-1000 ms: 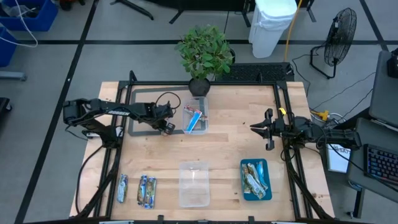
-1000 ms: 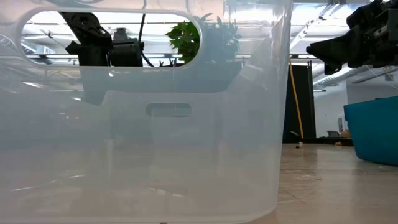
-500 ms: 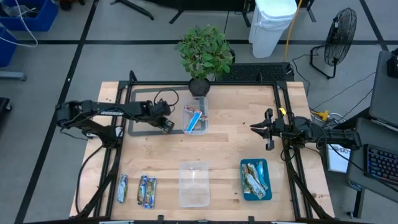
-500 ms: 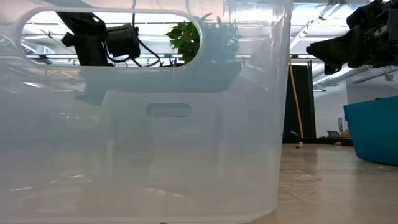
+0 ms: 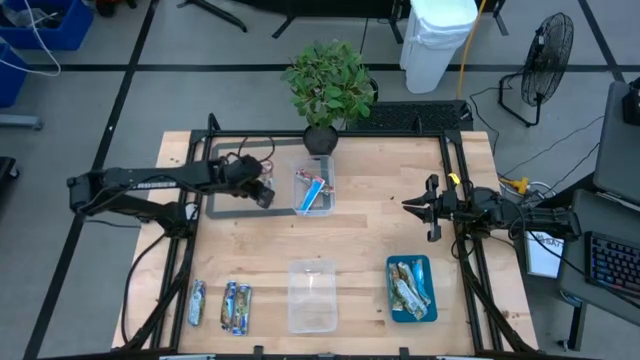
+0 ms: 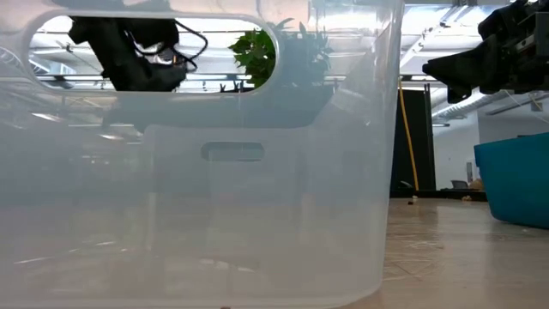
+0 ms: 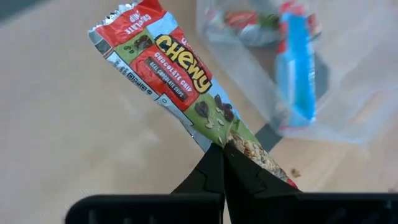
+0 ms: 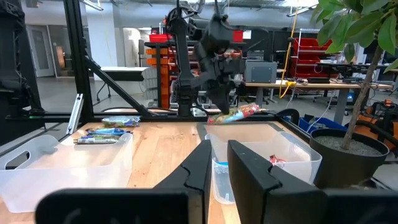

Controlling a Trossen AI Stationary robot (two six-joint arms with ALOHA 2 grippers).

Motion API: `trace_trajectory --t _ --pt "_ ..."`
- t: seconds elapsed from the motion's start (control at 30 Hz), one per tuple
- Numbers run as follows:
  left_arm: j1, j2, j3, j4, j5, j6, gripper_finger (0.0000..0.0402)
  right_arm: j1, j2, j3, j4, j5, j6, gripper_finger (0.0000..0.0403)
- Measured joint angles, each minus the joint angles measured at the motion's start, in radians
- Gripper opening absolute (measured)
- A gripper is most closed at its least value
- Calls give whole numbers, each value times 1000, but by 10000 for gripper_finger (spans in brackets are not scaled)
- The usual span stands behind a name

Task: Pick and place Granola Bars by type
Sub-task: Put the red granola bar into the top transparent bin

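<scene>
I should swing the red-and-green granola bar (image 7: 180, 71), hanging outside the far clear tub's side, over the tub's open middle (image 5: 314, 189) with my left gripper and lower it before opening.
My left gripper (image 5: 263, 191) hangs over the table beside the far clear tub (image 5: 314, 193) and is shut on a red-and-green granola bar (image 7: 163, 61). The right wrist view also shows this bar (image 8: 239, 113), above the tub's rim. The tub holds a blue-white bar (image 7: 295, 67) and a red one. More bars lie in the teal tray (image 5: 411, 288), and others rest flat on the table at the near left (image 5: 236, 306). My right gripper (image 5: 408, 206) waits at the right, its fingers (image 8: 205, 155) a small gap apart with nothing between them. My left gripper pinches the bar between its two fingers, near the wrapper's end with the granola picture (image 7: 241, 142). The fingers slant downward from the table's left. The bar is lifted clear and sticks out past the fingertips, its crimped red end (image 7: 121, 18) free.
A second clear tub (image 5: 312, 295) stands at the near middle and fills most of the low view. A dark flat mat (image 5: 232, 205) lies under the left arm. A potted plant (image 5: 327, 85) stands at the far edge. Black frame rails run along both sides.
My left gripper has risen, staying shut on the bar, which has gone up with it. The arm has drawn back toward the table's left edge. In the low view the gripper has climbed toward the top of the picture.
</scene>
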Motion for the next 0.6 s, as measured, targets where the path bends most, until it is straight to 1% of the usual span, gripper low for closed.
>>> trace_trajectory --t 0.23,0.4,0.5,0.6 --pt "0 -88 0 117 11 206 2 0 0 0 0 0 0 43" --pt "-2 -113 0 204 12 345 2 0 0 0 0 0 0 45" --pt "-16 -111 0 284 42 477 1 0 0 0 0 0 0 45" --pt "-38 -100 0 387 113 598 1 0 0 0 0 0 0 43"
